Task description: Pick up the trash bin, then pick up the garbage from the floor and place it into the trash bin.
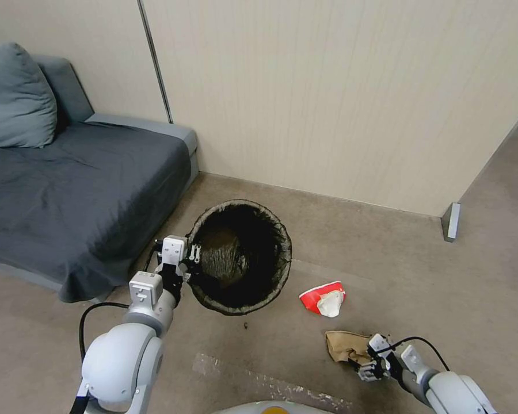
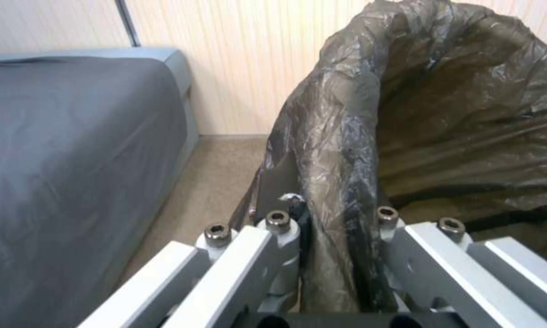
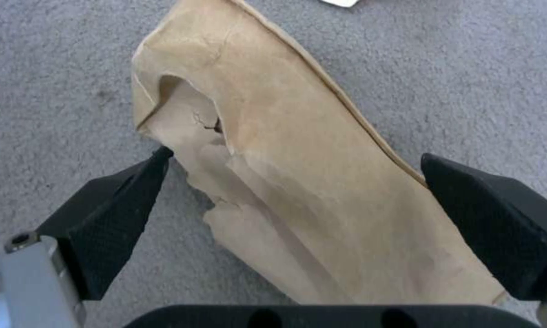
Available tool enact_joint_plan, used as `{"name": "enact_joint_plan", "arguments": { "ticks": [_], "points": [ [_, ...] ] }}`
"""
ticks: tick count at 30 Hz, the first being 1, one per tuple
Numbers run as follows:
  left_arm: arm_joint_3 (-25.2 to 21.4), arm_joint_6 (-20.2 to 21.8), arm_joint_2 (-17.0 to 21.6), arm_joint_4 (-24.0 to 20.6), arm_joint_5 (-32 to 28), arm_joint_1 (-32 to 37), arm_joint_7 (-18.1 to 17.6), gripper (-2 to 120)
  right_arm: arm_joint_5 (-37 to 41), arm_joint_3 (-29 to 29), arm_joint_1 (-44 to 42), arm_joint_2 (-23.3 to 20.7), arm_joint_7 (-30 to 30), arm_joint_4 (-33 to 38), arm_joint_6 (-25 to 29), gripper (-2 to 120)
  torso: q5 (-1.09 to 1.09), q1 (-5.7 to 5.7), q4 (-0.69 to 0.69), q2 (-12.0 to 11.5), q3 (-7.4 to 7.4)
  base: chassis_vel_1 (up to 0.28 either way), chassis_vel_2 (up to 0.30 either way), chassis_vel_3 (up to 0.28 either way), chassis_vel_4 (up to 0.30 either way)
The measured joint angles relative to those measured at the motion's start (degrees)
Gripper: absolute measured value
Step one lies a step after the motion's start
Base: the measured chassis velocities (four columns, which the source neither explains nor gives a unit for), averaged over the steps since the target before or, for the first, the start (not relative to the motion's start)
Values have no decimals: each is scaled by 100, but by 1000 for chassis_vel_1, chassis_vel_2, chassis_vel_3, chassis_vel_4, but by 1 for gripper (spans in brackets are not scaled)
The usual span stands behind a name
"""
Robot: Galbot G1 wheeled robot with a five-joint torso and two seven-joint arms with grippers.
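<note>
The brown paper's torn edge stands open, thin and hollow, so I expect the brown paper to bunch up narrow between the fingers and spread out beyond them when I lift it.
The trash bin [image 1: 240,257], lined with a dark bag, hangs tilted beside the sofa. My left gripper [image 1: 193,255] is shut on its near-left rim, and the left wrist view shows the bag-covered rim [image 2: 337,191] pinched between the fingers. On the beige floor [image 1: 385,270] lies garbage: a red-and-white wrapper with white tissue [image 1: 323,299] and a crumpled brown paper bag [image 1: 344,346]. My right gripper [image 1: 367,368] is down over that brown paper [image 3: 298,182], open, one black pad [image 3: 121,218] at the paper's torn edge and the other right at its folded edge on the far side.
A grey sofa [image 1: 69,190] with a cushion stands at the left, close to the bin. A beige panelled wall [image 1: 339,98] runs behind. A small grey bracket [image 1: 450,221] sits at the wall's corner on the right. Faint tape marks cross the carpet near my base.
</note>
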Motion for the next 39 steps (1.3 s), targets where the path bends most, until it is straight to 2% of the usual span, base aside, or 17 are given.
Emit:
{"name": "enact_joint_plan", "arguments": {
  "ticks": [15, 20, 21, 23, 24, 27, 28, 31, 33, 39],
  "points": [
    [8, -11, -7, 0, 8, 1, 2, 5, -126, 11, 116, 93, -62, -289, 22, 98, -1, 0, 0, 0, 0, 0, 0, 0, 0],
    [6, -13, -2, -4, 11, 6, 6, 5, -160, 18, 149, 94, -105, -335, 41, 82, 0, 0, 0, 0, 0, 0, 0, 0, 0],
    [6, -13, -2, -4, 11, 6, 6, 5, -160, 18, 149, 94, -105, -335, 41, 82, 0, 0, 0, 0, 0, 0, 0, 0, 0],
    [4, -21, -4, 11, 16, 15, 9, 5, -167, 18, 157, 86, -111, -334, 44, 71, 0, 0, 0, 0, 0, 0, 0, 0, 0],
    [4, -21, -4, 11, 16, 15, 9, 5, -167, 18, 157, 86, -111, -334, 44, 71, 0, 0, 0, 0, 0, 0, 0, 0, 0],
    [3, -29, -6, 16, 20, 24, 15, 5, -174, 18, 159, 79, -112, -336, 59, 55, 0, 0, 0, 0, 0, 0, 0, 0, 0],
    [3, -29, -6, 16, 20, 24, 15, 5, -174, 18, 159, 79, -112, -336, 59, 55, 0, 0, 0, 0, 0, 0, 0, 0, 0],
    [17, -38, -14, 32, 27, 19, 18, 5, -206, 21, 157, 76, -112, -369, 130, 41, 0, 0, 0, 0, 0, 0, 0, 0, 0],
    [24, -38, -18, 37, 29, 17, 18, 5, -212, 23, 155, 75, -112, -374, 142, 37, 0, 0, 0, 0, 0, 0, 0, 0, 0],
    [23, -38, -17, 50, 32, -2, 21, 5, -249, 38, 169, 88, -111, -399, 190, 12, -1, 1, 0, 0, 0, 0, 0, 0, 0]
  ]
}}
